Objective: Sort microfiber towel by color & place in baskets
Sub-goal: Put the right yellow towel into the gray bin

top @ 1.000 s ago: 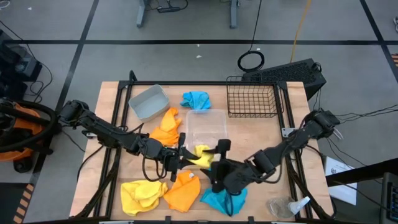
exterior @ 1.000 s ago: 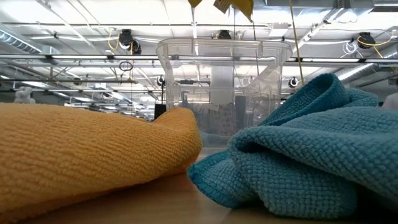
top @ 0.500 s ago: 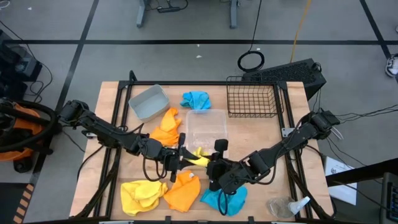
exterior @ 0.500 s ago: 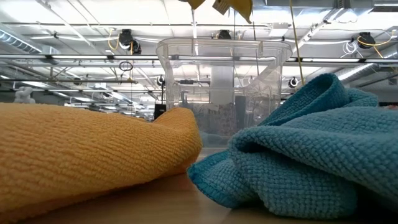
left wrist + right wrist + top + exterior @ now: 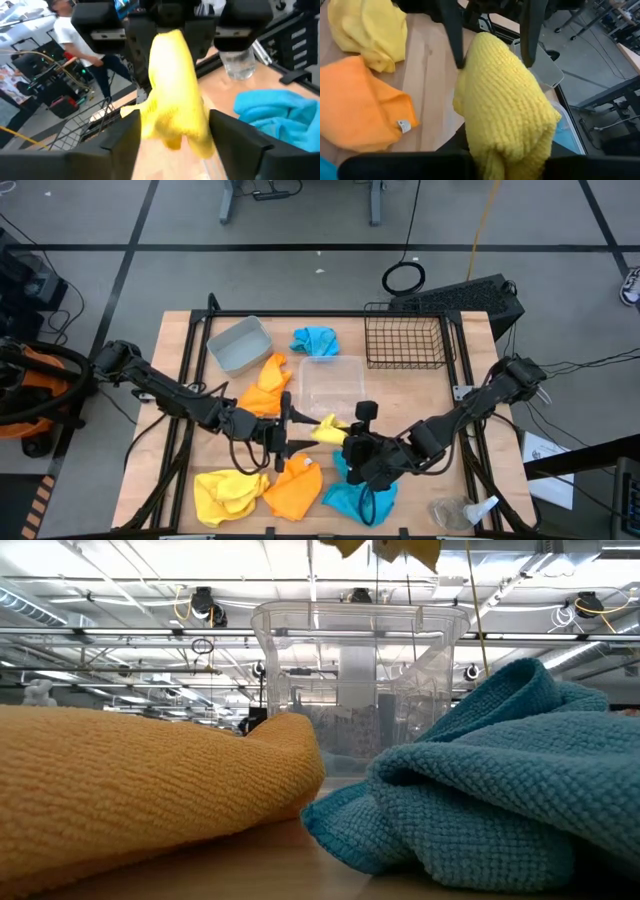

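Note:
The robot's right gripper has the yellow towel a long way from the grey bin (image 5: 240,346), so next the left gripper grips the towel's loose end (image 5: 320,434) and takes it to the bin.
A bright yellow microfiber towel (image 5: 327,430) hangs in the air just in front of the clear tub (image 5: 332,385). My right gripper (image 5: 346,442) is shut on it from the right. My left gripper (image 5: 292,430) is open, and its fingers (image 5: 451,35) stand on either side of the towel's other end. On the table lie another yellow towel (image 5: 228,492), two orange towels (image 5: 295,488) (image 5: 268,388) and two blue towels (image 5: 360,495) (image 5: 315,340). The grey bin (image 5: 238,343) and the black wire basket (image 5: 405,335) stand at the far edge. My right gripper pinches one bunched end of the yellow towel (image 5: 506,147) between its two fingers, several layers together. It comes from the table's right, slanting down. The towel is lifted clear and reaches out toward the left gripper. My left gripper straddles the towel's free end (image 5: 172,107); whether its fingers touch it I cannot tell.
A small clear plastic bottle with a white nozzle stands at the near right corner. In the low view the near orange towel (image 5: 150,780) and the near blue towel (image 5: 500,780) fill the foreground before the tub (image 5: 360,680). Bare wood shows right of the tub.
My right gripper has shut on the yellow towel, which my left gripper held up. My left gripper has then opened and let go. The towel stays lifted in nearly the same place, held from the right.

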